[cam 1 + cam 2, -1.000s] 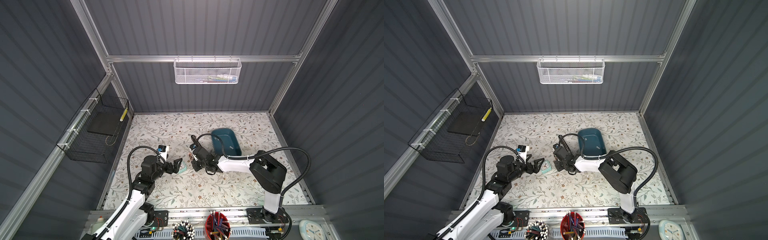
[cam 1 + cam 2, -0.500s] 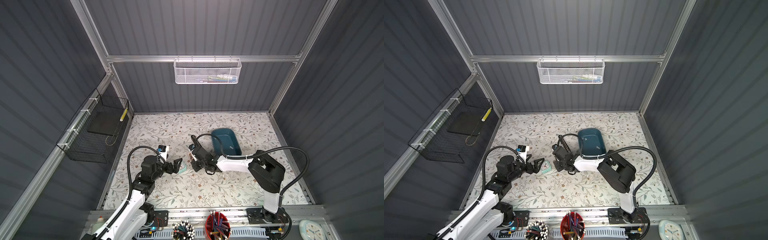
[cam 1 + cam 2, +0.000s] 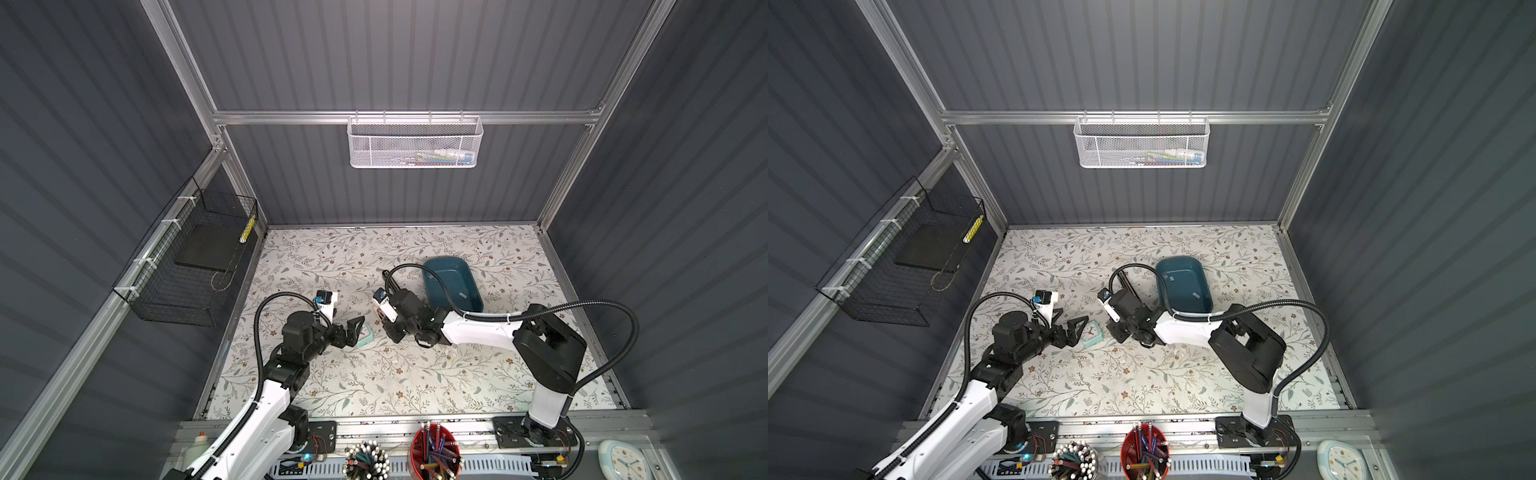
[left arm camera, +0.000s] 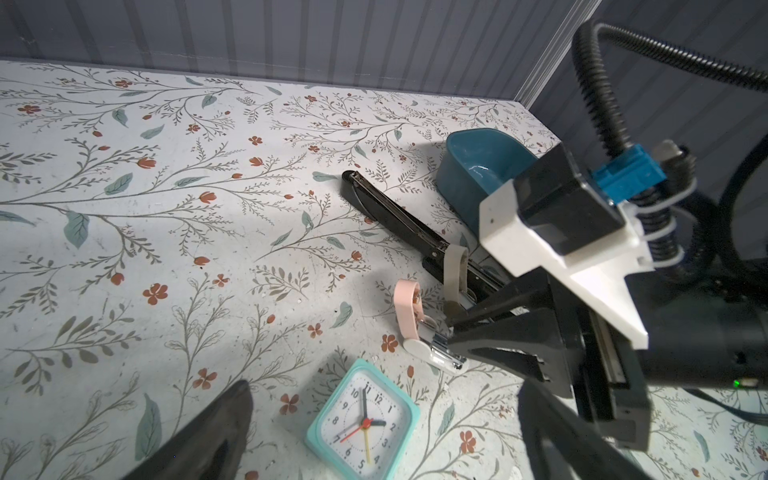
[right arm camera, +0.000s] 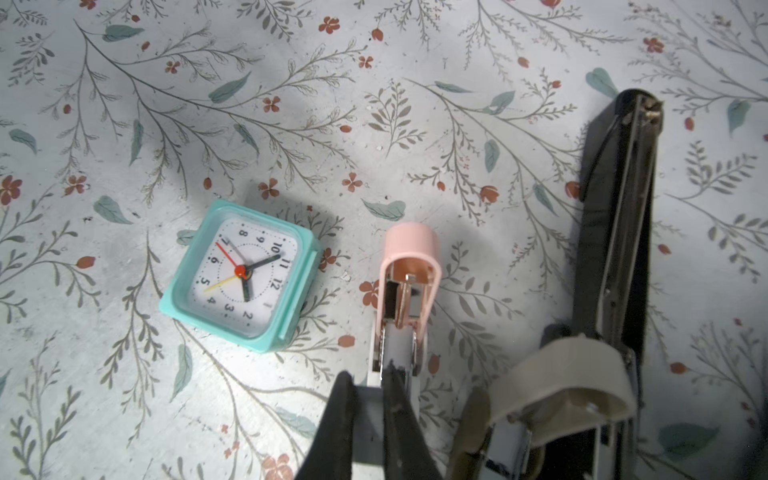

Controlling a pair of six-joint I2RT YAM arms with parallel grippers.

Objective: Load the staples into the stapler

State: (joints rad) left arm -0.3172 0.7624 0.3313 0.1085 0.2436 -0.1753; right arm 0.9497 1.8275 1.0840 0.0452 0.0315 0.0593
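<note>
My right gripper should move back and line up the grey strip of staples, now off-centre and crooked to the pink stapler's metal channel (image 5: 397, 348), behind the channel's rear (image 5: 395, 374).
My right gripper (image 5: 368, 380) is shut on a flat grey strip of staples (image 5: 368, 415). It holds the strip at the rear of a small pink stapler (image 5: 409, 286), which lies opened with its metal channel showing. A beige stapler (image 5: 561, 386) and a long black stapler (image 5: 615, 216) lie beside it. More staples (image 3: 1195, 295) rest in the blue tray (image 3: 1202, 286). My left gripper (image 4: 382, 444) is open, its fingers (image 4: 216, 432) on either side of a teal clock (image 4: 361, 419). In both top views the two grippers (image 3: 353, 330) (image 3: 386, 330) face each other mid-table.
The blue tray (image 3: 473, 286) stands just behind the right wrist. A black wire basket (image 3: 187, 266) hangs on the left wall and a white mesh basket (image 3: 415, 143) on the back wall. Pen cups (image 3: 436, 455) stand at the front rail.
The right arm has shifted slightly to the right, its hand tilting with the strip. Both grippers keep their state.
</note>
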